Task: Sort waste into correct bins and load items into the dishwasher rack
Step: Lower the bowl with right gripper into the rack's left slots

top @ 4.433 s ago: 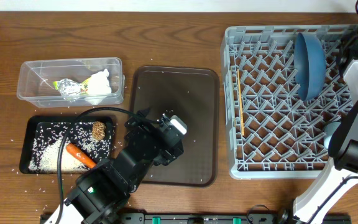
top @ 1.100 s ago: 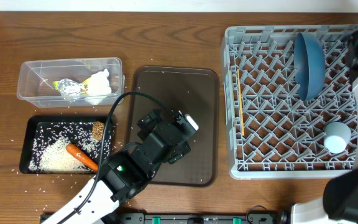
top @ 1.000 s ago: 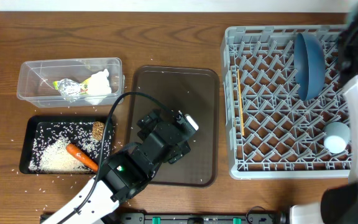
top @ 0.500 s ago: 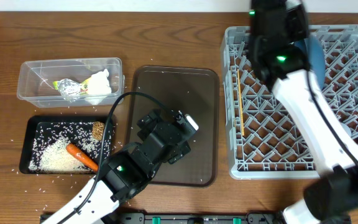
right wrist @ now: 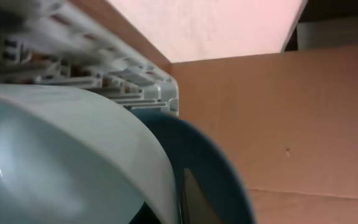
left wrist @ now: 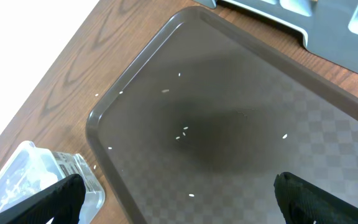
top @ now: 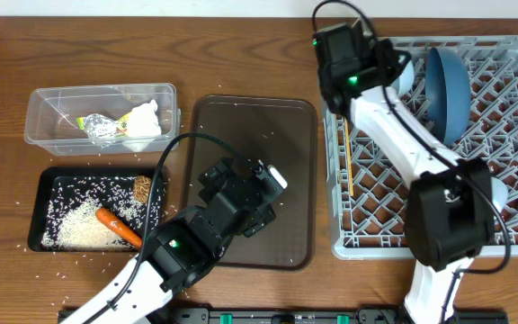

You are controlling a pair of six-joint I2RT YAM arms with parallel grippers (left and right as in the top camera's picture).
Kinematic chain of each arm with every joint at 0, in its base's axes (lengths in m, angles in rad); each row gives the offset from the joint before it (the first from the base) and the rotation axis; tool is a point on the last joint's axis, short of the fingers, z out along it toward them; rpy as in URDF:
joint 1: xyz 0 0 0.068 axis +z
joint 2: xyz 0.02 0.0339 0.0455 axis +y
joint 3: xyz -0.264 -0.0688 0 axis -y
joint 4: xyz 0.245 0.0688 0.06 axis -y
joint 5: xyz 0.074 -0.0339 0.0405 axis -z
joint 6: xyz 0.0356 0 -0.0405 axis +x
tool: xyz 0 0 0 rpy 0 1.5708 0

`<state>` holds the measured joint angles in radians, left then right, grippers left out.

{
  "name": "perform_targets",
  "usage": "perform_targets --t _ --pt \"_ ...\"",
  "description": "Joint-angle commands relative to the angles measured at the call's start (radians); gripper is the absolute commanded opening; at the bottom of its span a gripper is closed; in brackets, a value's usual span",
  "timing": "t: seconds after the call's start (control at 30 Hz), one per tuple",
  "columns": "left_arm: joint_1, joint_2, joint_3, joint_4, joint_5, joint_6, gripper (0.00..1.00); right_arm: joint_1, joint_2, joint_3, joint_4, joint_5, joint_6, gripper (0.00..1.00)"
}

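Observation:
The light-blue bowl (top: 406, 79) is on edge like the blue plate. My right gripper should go on toward the rack's open pegs (top: 360, 147) by the yellow stick and let go there.
The grey dishwasher rack (top: 394, 207) stands at the right with the blue plate (top: 448, 85) upright in it. My right gripper (top: 387, 65) is at the rack's far left corner, shut on the light-blue bowl (top: 403, 74). In the right wrist view the bowl's white inside (right wrist: 61, 155) fills the lower left, close against the plate (right wrist: 216, 168). My left gripper (top: 263, 189) is open and empty over the brown serving tray (top: 268, 135); it also shows in the left wrist view (left wrist: 179, 199). The clear box (top: 52, 99) holds wrappers (top: 102, 128) and tissue (top: 142, 121). The black tray (top: 48, 180) holds the carrot (top: 115, 225), rice (top: 70, 229) and the brown lump (top: 143, 187).
The serving tray (left wrist: 229, 124) carries a few rice grains. Loose grains lie on the table around the black tray. A thin yellow stick (top: 347, 148) lies along the rack's left side. My right arm (top: 439, 216) crosses the rack and partly hides a cup.
My right arm has swung from the right edge across the rack to its far left corner, carrying the bowl. It is now held beside the blue plate. My left arm has stayed still.

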<state>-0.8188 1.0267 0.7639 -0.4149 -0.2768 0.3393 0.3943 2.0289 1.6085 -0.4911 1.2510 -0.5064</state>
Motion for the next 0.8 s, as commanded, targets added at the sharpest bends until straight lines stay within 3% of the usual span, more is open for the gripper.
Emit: perform_targets --t 0.0,0.23,0.77 --pt "0.005 0.006 0.018 0.000 -0.013 -0.013 0.98 0.031 0.039 0.007 -0.027 0.097 0.013 0.01" --pt "0.005 0.006 0.018 0.000 -0.013 -0.013 0.98 0.041 0.051 0.007 -0.094 0.107 0.027 0.01" --pt "0.005 0.006 0.018 0.000 -0.013 -0.013 0.98 0.138 0.051 0.007 -0.346 -0.014 0.208 0.01"
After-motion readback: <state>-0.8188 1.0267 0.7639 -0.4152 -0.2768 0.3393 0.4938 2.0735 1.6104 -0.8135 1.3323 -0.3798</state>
